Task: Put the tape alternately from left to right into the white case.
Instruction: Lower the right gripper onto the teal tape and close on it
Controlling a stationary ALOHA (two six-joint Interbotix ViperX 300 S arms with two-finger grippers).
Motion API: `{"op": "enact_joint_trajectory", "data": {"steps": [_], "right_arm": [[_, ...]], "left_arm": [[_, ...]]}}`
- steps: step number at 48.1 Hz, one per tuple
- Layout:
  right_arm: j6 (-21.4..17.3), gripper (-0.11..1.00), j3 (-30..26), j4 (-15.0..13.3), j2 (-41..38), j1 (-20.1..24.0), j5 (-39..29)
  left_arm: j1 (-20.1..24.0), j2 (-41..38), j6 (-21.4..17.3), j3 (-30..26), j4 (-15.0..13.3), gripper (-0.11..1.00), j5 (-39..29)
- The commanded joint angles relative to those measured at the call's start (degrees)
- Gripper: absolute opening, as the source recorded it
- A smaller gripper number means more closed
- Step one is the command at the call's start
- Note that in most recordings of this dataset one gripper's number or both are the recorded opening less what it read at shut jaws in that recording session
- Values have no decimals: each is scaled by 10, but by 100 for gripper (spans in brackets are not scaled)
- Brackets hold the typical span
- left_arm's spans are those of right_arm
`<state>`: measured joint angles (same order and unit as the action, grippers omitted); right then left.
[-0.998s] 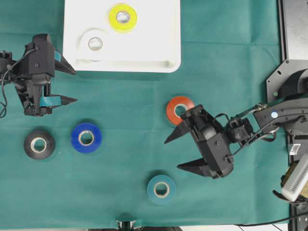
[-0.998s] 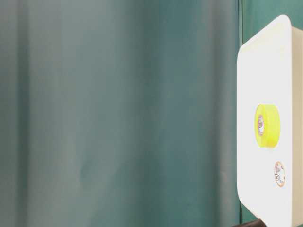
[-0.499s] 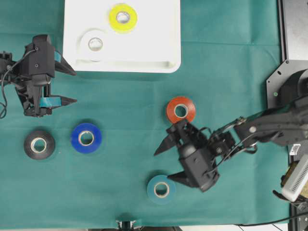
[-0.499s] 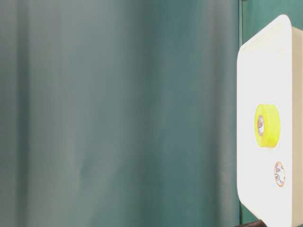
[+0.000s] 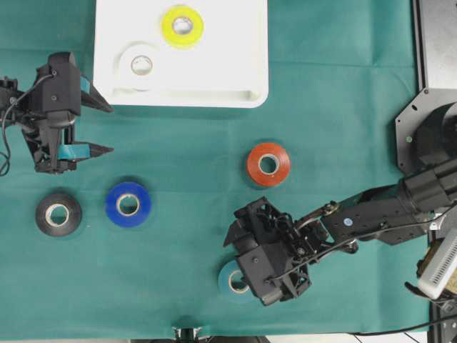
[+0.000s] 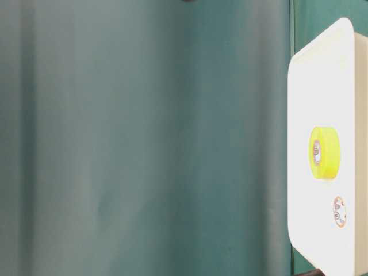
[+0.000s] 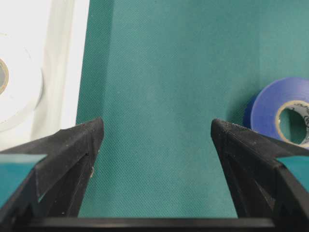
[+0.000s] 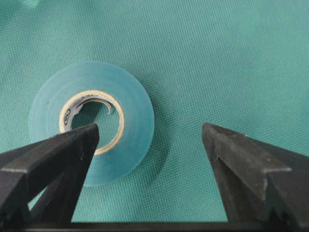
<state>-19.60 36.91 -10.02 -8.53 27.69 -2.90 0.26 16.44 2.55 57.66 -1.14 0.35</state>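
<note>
A thin torn curl (image 8: 102,102) is attached to the inside of the core, so the curl will come along with the teal roll (image 8: 136,126) when the robot lifts it.
The white case (image 5: 228,64) lies at the top and holds a yellow roll of tape (image 5: 182,26) and a white one (image 5: 141,66). On the green cloth lie red-orange (image 5: 268,163), blue (image 5: 128,204), black (image 5: 58,214) and teal (image 5: 227,282) rolls. My right gripper (image 5: 239,261) points down over the teal roll (image 8: 135,111) and is open. One fingertip stands over the roll's core, the other over bare cloth beside it. My left gripper (image 5: 107,128) is open and empty, just left of the case's near corner. The blue roll (image 7: 268,108) shows past its right finger.
In the table-level view the case (image 6: 322,75) stands at the right edge with the yellow roll (image 6: 325,152) and white roll (image 6: 339,211) in it. A metal plate (image 5: 435,43) and the right arm's base fill the right side. The cloth's front edge runs just below the teal roll.
My right gripper has moved from beside the red-orange roll down and left, and now tilts over the teal roll. The left gripper and all rolls have stayed put.
</note>
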Motion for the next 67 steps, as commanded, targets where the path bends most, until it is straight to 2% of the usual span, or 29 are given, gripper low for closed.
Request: {"op": "enact_joint_trajectory", "data": {"steps": [1,20,38,42,49,54,67], "right_arm": [[-3,74,-18,0,4,5,-4],[-4,74,-49,-1,-32,6,-32],[-3,72,-49,-3,-33,6,-31],[-3,61,-49,-3,-33,6,-31],[-3,21,-50,-3,-33,6,-30],[-3,2,-50,-3,-32,6,-30],[-3,1,-53,-3,-33,6,-30]], "left_arm": [[-4,4,1,-5,-1,98,3],[-10,4,2,-3,-1,98,3],[-10,4,1,-2,-1,98,4],[-10,4,1,-1,-1,98,4],[-10,4,1,-1,-1,98,4],[-10,4,1,-2,-1,98,4],[-10,4,1,-1,-1,98,3]]}}
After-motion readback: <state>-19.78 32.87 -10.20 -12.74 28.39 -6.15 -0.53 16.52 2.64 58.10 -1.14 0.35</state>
